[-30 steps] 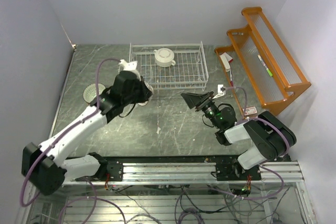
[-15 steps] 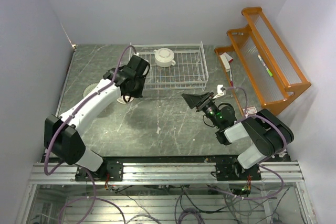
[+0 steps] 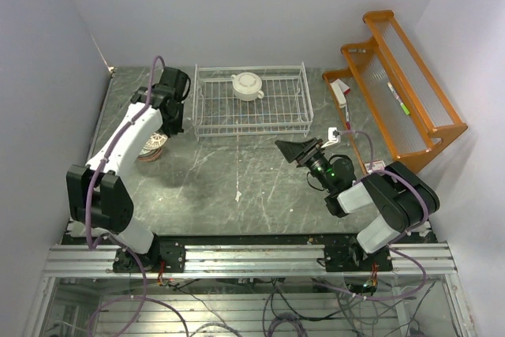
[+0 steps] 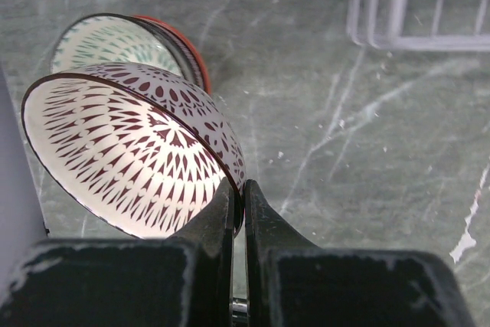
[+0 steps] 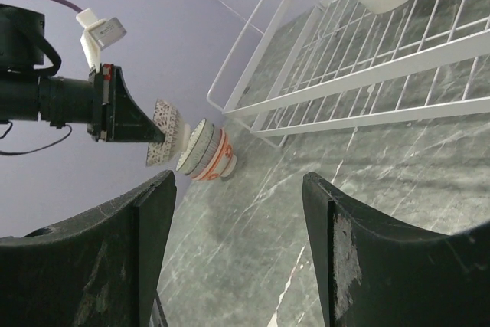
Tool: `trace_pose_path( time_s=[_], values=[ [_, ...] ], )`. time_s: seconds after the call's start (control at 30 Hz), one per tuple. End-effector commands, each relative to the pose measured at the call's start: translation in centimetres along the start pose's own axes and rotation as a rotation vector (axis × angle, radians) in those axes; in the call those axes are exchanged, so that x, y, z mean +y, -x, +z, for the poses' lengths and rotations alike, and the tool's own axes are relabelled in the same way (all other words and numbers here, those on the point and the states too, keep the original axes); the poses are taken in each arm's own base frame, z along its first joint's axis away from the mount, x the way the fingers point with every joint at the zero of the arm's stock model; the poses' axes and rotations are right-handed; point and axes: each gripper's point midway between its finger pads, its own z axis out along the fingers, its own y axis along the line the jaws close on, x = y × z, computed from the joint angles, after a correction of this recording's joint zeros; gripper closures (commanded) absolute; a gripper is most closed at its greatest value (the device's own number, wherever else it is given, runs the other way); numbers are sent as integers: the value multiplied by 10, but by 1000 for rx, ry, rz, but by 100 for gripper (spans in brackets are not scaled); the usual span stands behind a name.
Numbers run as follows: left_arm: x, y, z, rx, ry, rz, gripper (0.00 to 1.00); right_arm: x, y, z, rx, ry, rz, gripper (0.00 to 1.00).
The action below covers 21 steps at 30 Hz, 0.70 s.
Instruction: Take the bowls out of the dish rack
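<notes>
The dark red patterned bowl (image 4: 134,151) is facing up like the green-patterned bowl on the stack (image 4: 113,41), so my left gripper should keep moving it down until it sits nested inside.
My left gripper (image 4: 239,189) is shut on the rim of a white bowl with a dark red pattern (image 4: 130,151). It holds the bowl tilted, just above a stack of bowls (image 4: 115,44) on the table left of the dish rack. The stack (image 5: 208,152) has a green-patterned bowl on top and a red-marked one below. From above, the left gripper (image 3: 163,130) covers most of the stack (image 3: 148,152). The white wire dish rack (image 3: 272,112) holds one white bowl with a side handle (image 3: 247,85). My right gripper (image 3: 293,150) is open and empty, in front of the rack's right end.
An orange wooden shelf (image 3: 402,76) stands at the right with small items on it. A small white and red object (image 3: 375,166) lies near its foot. The left wall is close to the stack of bowls.
My left arm has swung left from the rack's front left corner, carrying the patterned bowl to above the stack. The right arm has not moved.
</notes>
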Motion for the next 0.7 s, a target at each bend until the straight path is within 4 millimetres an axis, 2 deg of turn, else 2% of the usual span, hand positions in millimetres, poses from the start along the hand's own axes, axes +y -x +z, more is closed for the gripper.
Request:
trace_pose_path(
  time_s=[0.0, 0.1, 0.3, 0.43, 0.67],
  values=[
    [33, 23, -1, -33, 74, -56, 93, 49, 37, -3, -145, 214, -26, 34],
    [42, 26, 9, -10, 70, -89, 93, 49, 35, -2, -135, 217, -18, 34],
    [56, 18, 31, 51, 83, -151, 93, 43, 36, -5, -137, 199, -19, 35],
    [56, 14, 39, 64, 78, -159, 93, 38, 37, -6, -136, 186, -17, 36],
    [50, -3, 63, 143, 42, -156, 93, 33, 36, -7, -132, 174, -17, 36]
  ],
)
